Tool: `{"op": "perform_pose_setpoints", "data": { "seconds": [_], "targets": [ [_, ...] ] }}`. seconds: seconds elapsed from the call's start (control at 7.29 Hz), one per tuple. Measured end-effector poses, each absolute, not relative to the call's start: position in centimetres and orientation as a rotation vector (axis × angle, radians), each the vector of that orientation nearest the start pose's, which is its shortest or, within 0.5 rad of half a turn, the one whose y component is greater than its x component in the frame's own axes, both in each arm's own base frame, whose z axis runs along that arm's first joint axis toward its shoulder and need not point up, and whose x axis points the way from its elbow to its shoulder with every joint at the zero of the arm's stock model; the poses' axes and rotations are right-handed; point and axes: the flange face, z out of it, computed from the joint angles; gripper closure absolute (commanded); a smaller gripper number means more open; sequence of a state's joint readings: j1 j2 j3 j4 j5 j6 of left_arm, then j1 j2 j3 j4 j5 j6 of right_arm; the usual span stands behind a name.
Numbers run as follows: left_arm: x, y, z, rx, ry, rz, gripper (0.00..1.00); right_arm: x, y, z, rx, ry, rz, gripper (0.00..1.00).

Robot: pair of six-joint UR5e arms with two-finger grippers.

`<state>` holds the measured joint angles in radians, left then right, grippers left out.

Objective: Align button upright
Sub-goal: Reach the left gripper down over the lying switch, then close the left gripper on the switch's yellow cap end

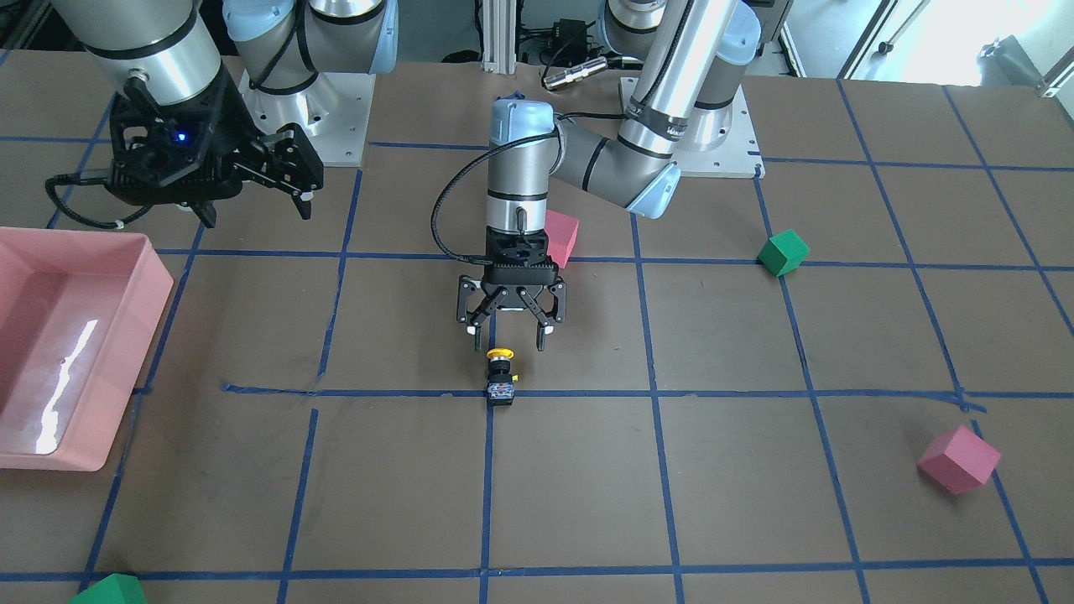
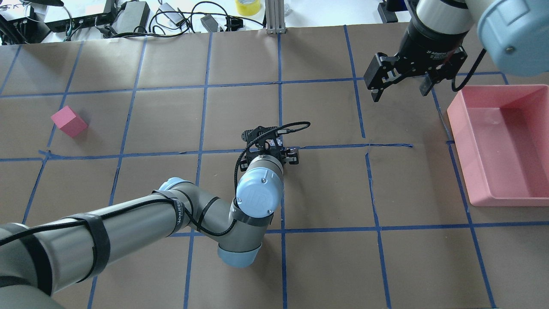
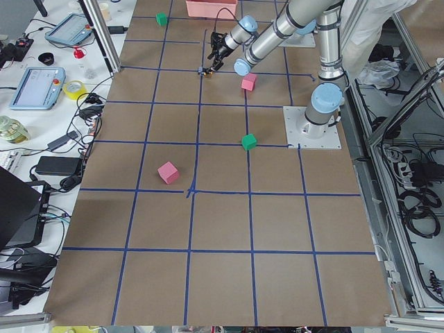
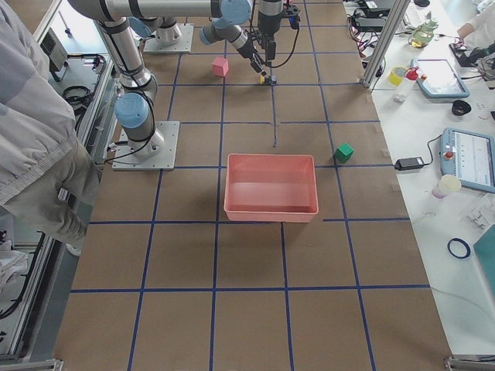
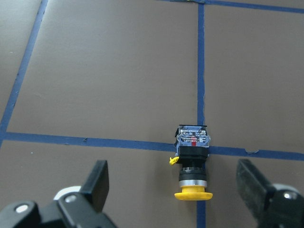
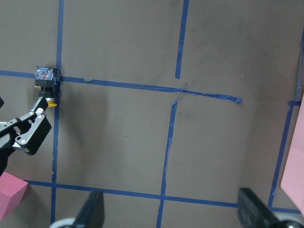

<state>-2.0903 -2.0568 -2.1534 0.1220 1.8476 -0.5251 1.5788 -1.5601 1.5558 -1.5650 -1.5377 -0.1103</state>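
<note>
The button (image 1: 500, 377) will stay standing by itself once the robot turns it upright, because the blocky base (image 1: 500, 393) has a flat, square end.
The button (image 1: 501, 377) lies on its side on a blue tape line near the table's middle, with its yellow cap toward the robot and its grey-black base away. In the left wrist view the button (image 5: 192, 161) lies just ahead of and between the fingers. My left gripper (image 1: 508, 335) points down, open and empty, just above and behind the cap, not touching it. My right gripper (image 1: 256, 210) hangs open and empty well above the table near the pink tray; it also shows in the overhead view (image 2: 401, 91). The right wrist view shows the button (image 6: 46, 80) at far left.
A pink tray (image 1: 151, 302) stands at the robot's right side. A pink cube (image 1: 560, 236) sits right behind the left wrist. Another pink cube (image 1: 959, 459) and a green cube (image 1: 782, 252) lie on the robot's left half, and a second green cube (image 1: 109, 590) at the front edge.
</note>
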Motion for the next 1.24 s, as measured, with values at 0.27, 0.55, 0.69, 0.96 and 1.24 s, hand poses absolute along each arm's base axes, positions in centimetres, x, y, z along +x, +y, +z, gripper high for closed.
{"op": "perform_pose_setpoints", "data": {
  "seconds": [0.27,0.55,0.69,0.96,1.24],
  "targets": [
    [-36.4,-39.3,15.2,-0.089,3.028,-1.054,0.13,14.1,-49.5,48.8,-0.193,3.1,-0.002,0.0],
    [-36.9,-39.5,14.9,0.004,3.005,-1.058,0.18,14.1,-49.5,48.7,-0.194,3.099,0.0,0.0],
    [-36.9,-39.6,14.6,0.027,2.995,-1.052,0.18,14.1,-49.5,48.7,-0.194,3.099,0.0,0.0],
    [-36.7,-39.8,14.1,0.061,2.976,-1.04,0.28,14.1,-49.5,48.6,-0.193,3.099,0.003,0.0],
    [-36.6,-39.9,14.1,0.067,2.97,-1.039,0.55,14.0,-49.5,48.6,-0.186,3.102,0.004,0.0]
  ]
}}
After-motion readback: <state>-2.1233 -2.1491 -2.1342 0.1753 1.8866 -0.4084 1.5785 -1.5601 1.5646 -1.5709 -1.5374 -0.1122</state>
